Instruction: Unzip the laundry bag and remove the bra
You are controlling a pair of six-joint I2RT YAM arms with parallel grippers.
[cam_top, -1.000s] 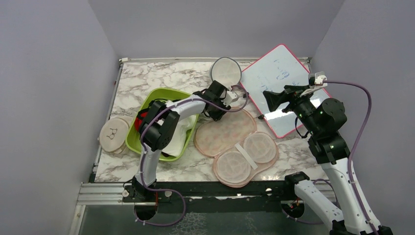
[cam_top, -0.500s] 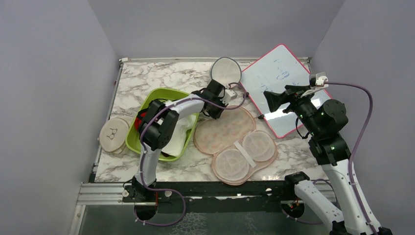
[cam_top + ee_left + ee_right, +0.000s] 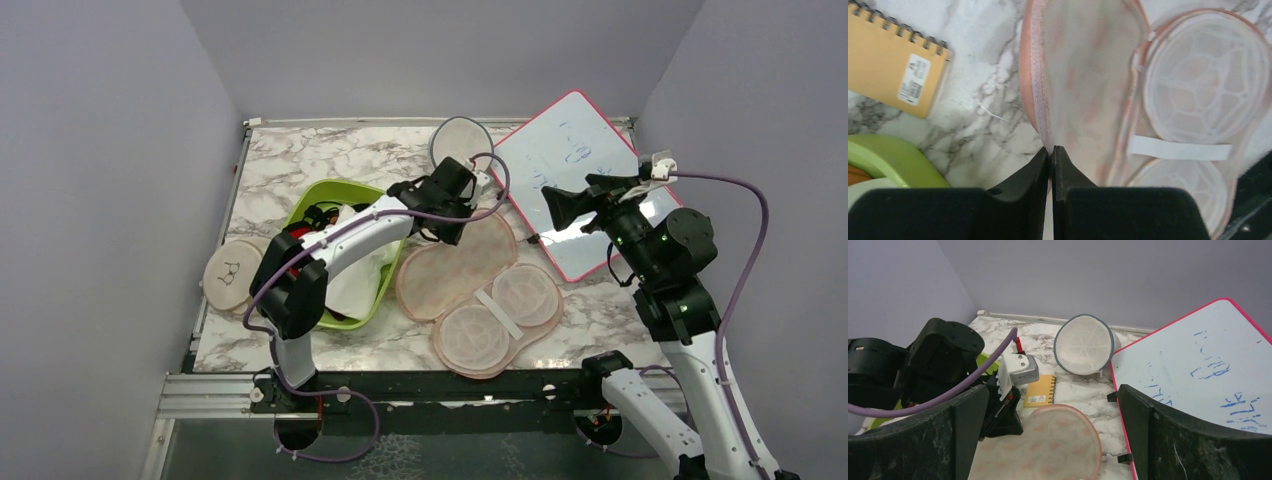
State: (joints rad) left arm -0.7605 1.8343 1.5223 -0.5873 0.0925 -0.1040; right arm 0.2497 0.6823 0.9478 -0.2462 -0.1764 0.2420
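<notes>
The flap's zipper edge (image 3: 1039,95) is in my left gripper. The bag's lower half (image 3: 499,319) lies flat and clear, so I go on folding until the flap covers it.
The laundry bag (image 3: 452,268) lies open in the middle of the marble table, a peach peanut-shaped pouch with orange print. Its upper flap (image 3: 1083,75) is folded back. The bag has two white rounded cups in the lower half, crossed by a white strap (image 3: 1178,150). My left gripper (image 3: 455,230) is shut on the flap's zipper edge (image 3: 1040,110), jaws pressed together (image 3: 1050,148). My right gripper (image 3: 560,208) is open and empty, raised above the whiteboard, looking down on the flap (image 3: 1053,440).
A green bin (image 3: 335,186) holding white cloth stands left of the bag. A round grey-rimmed white disc (image 3: 462,145) and a pink-framed whiteboard (image 3: 570,165) are at the back. A yellow spiral notebook (image 3: 893,60) lies by the flap. A beige disc (image 3: 232,275) lies far left.
My left arm has swung its elbow left and its gripper has moved slightly right, holding the flap edge; the bag has shifted a little. The right gripper has drifted slightly right.
</notes>
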